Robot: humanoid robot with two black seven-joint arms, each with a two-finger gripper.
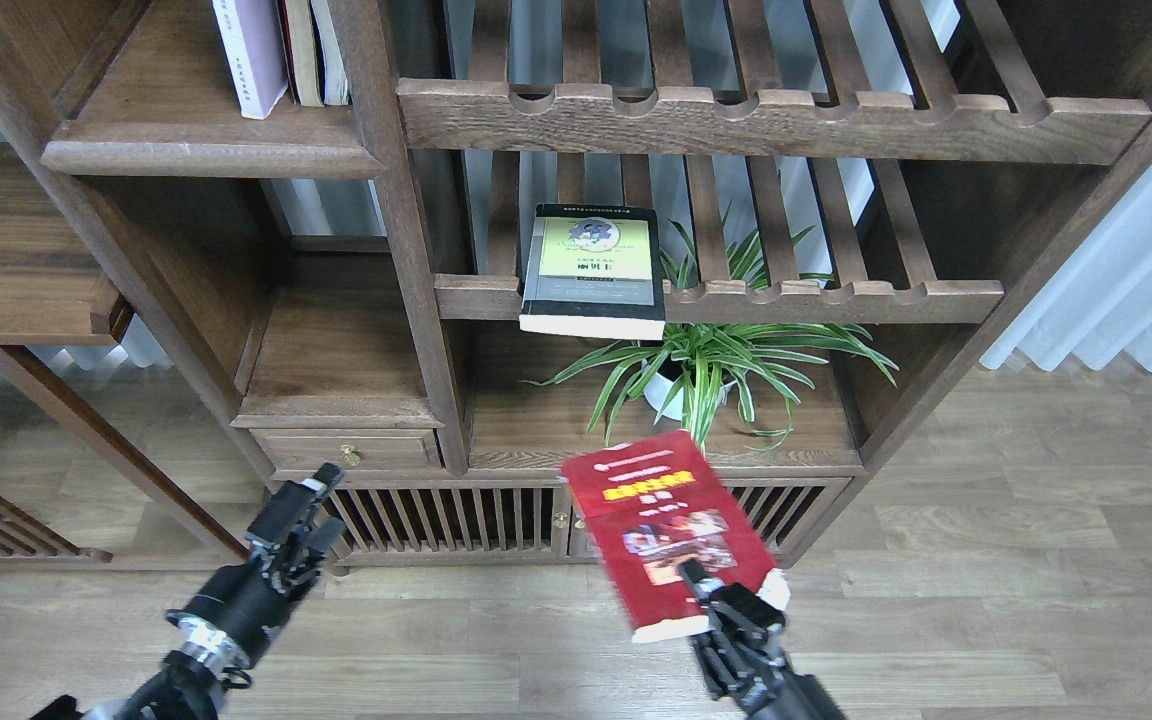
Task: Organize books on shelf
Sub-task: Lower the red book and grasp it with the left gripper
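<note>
I expect the cover of the red book (670, 528) to stay flat and shut when my left gripper carries the book by its side, because the book's far end (632, 455) sticks out straight.
My right gripper (726, 590) is shut on the near edge of the thick red book (661, 530) with a yellow title and holds it in the air, cover up, in front of the low cabinet. The black book (593, 270) with a yellow-green panel lies flat on a slatted rack, its near end overhanging the front rail. The white-lavender book (248, 55) stands upright on the solid dark-brown shelf (206, 155) at the upper left, beside two other upright books. My left gripper (311, 505) is open and empty, low at the left, near the cabinet drawer.
A spider plant in a white pot (706, 365) stands on the cabinet top under the black book. A second slatted rack (766, 115) runs above. A thick upright post (401, 230) divides the solid shelf from the racks. Wooden floor lies below.
</note>
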